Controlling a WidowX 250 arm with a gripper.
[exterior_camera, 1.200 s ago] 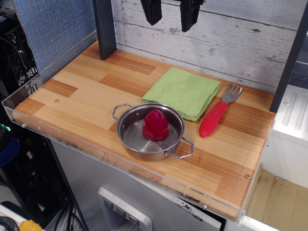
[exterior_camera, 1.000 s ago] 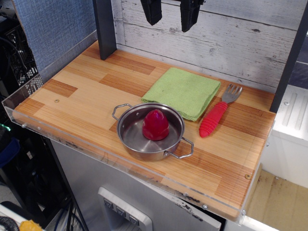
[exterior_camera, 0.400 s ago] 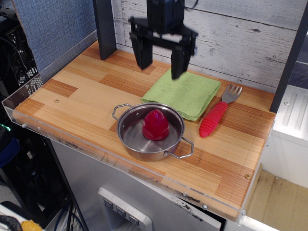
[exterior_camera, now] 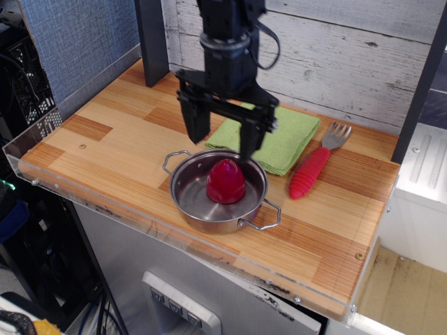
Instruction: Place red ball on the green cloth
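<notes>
The red ball [exterior_camera: 225,183] stands upright with its pointed top [exterior_camera: 225,163] up, so it should stay standing when I set it on the green cloth.
The red ball [exterior_camera: 225,181], glossy and egg-shaped with a pointed top, sits upright inside the steel pot [exterior_camera: 188,202] near the table's front. The green cloth [exterior_camera: 288,137] lies flat just behind the pot; the arm covers its left part. My gripper [exterior_camera: 223,145] is open, its two black fingers spread wide and pointing down. It hangs just above and slightly behind the ball, at the pot's rear rim, holding nothing.
A fork with a ribbed red handle [exterior_camera: 311,172] lies right of the pot, its steel tines [exterior_camera: 336,135] beside the cloth. A dark post [exterior_camera: 151,42] stands at the back left. A clear plastic lip [exterior_camera: 21,150] edges the wooden table. A white plank wall is behind.
My gripper has come down from high at the back and forward, from above the cloth's rear edge to just over the pot. It stays open. Ball, pot, cloth and fork have not moved.
</notes>
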